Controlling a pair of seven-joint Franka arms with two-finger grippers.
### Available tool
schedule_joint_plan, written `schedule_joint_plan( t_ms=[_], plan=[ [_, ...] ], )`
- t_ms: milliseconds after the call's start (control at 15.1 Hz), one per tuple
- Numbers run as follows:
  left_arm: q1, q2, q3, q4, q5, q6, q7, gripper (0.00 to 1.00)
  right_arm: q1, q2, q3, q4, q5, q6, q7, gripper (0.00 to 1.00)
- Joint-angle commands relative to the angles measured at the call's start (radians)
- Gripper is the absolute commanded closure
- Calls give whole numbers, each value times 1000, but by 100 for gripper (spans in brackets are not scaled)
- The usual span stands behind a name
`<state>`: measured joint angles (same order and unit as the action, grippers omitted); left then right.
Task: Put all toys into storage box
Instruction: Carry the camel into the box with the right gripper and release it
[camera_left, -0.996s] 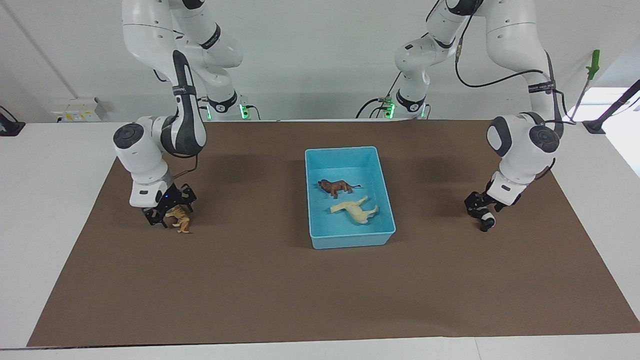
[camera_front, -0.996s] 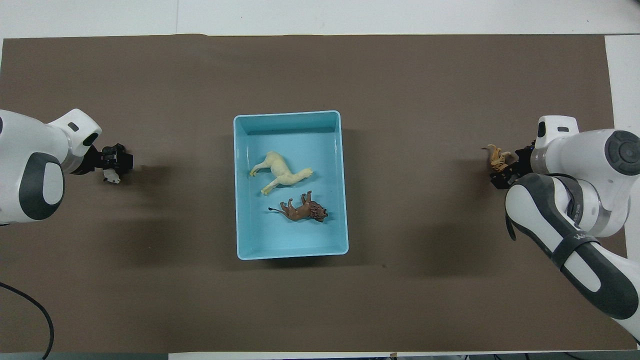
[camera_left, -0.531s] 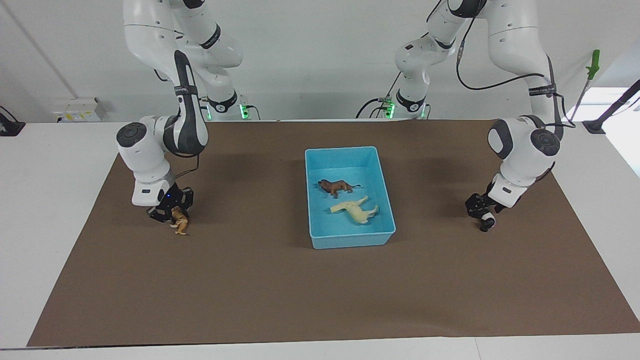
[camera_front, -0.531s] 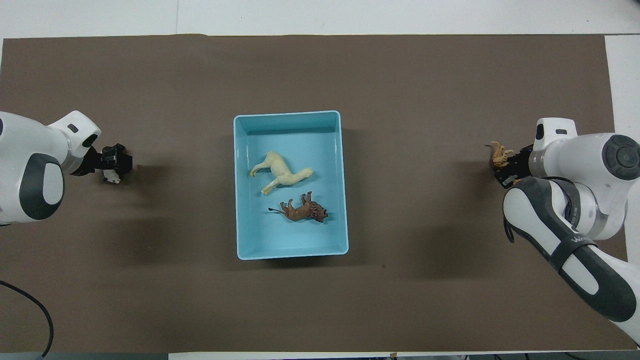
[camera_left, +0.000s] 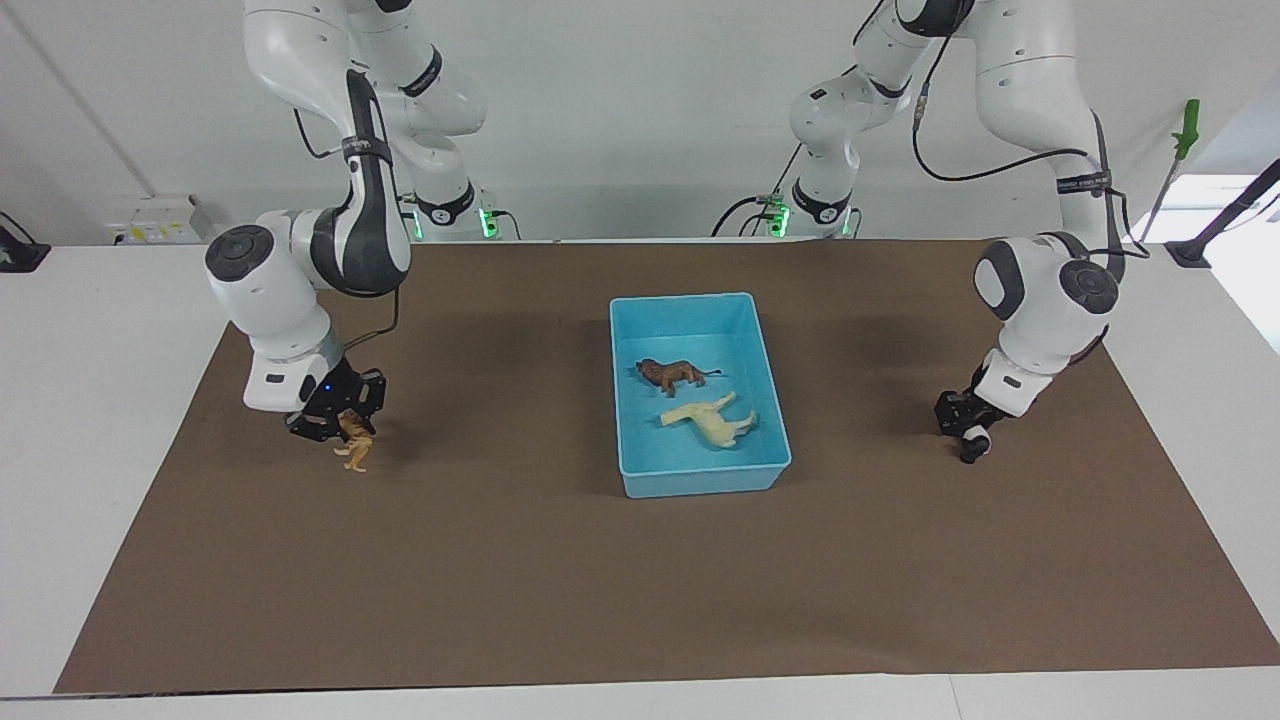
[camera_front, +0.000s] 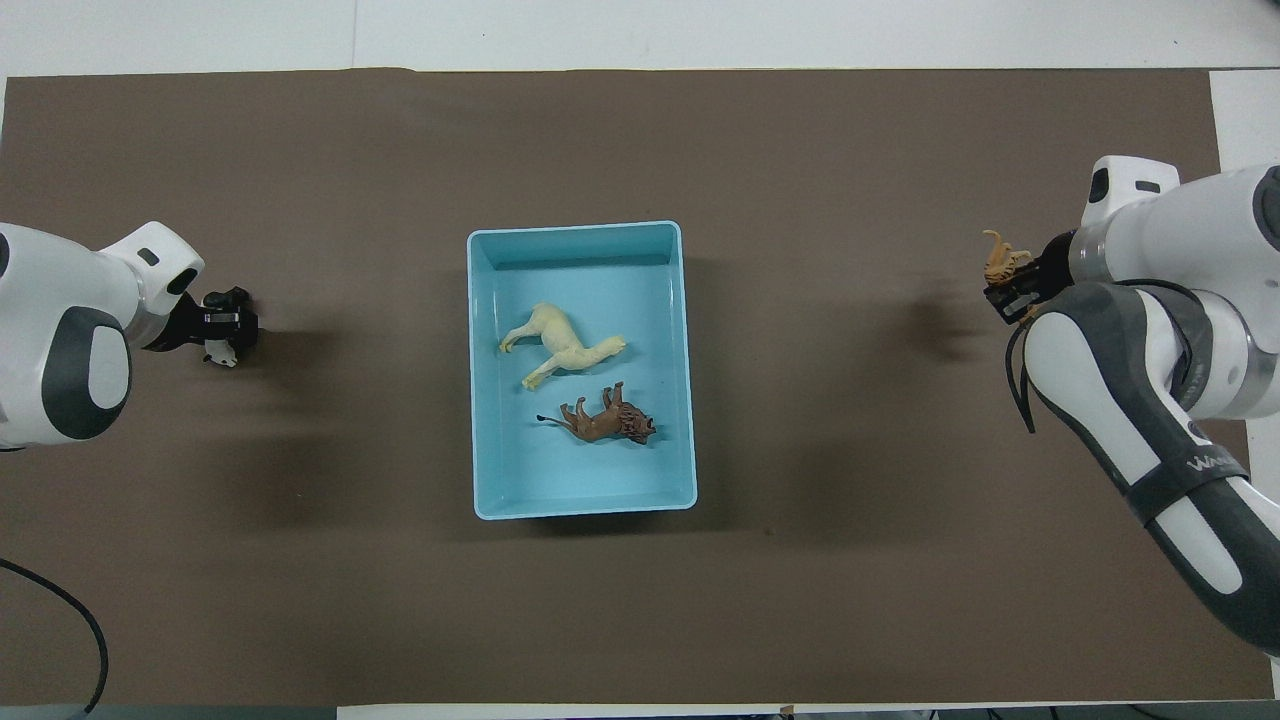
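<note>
I should have my left gripper wait while my right gripper puts the tiger in first, because my grippers hold the panda (camera_front: 221, 353) and the tiger for the same storage box (camera_front: 636, 300).
The light blue storage box (camera_left: 702, 482) stands mid-mat; it also shows in the overhead view (camera_front: 580, 228). In it lie the brown lion (camera_left: 672, 374) (camera_front: 605, 423) and the cream-yellow horse-like animal (camera_left: 712, 422) (camera_front: 560, 340). My right gripper (camera_left: 345, 432) (camera_front: 1010, 285) is shut on the orange striped tiger (camera_left: 354, 450) (camera_front: 1000, 265) and holds it just above the mat near the right arm's end. My left gripper (camera_left: 968, 432) (camera_front: 225, 330) is down at the mat near the left arm's end, shut on the black-and-white panda (camera_left: 975, 442) (camera_front: 220, 352).
A brown mat (camera_left: 560, 580) covers most of the white table. A green-handled tool (camera_left: 1186, 130) stands off the mat at the left arm's end. A small wall box (camera_left: 150, 218) sits at the right arm's end.
My right gripper has closed on the tiger and lifted it off the mat. My left gripper has narrowed onto the panda and stayed low.
</note>
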<state>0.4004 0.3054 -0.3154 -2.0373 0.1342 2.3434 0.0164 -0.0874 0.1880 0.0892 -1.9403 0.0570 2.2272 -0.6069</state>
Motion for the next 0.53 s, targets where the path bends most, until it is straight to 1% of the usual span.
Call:
schedule_joint_plan(
  t_ms=[0,133,266,332,465],
  plan=[
    [14,0,-8,-6,-8,8,4,79,56,14,37,165,114,-150,207,100],
    [14,1,-8,12,-24,-9,-3,79,148,16,37,240,127,-191,417,100],
    [14,9,-8,63,-41,-67,-3,79,255,27,37,299,126,-181,650,100],
    [14,17,-8,92,-42,-103,-3,79,320,40,37,311,121,-161,743,100],
    [14,18,-8,135,-59,-162,-3,79,443,56,35,310,107,-54,934,100]
  ],
)
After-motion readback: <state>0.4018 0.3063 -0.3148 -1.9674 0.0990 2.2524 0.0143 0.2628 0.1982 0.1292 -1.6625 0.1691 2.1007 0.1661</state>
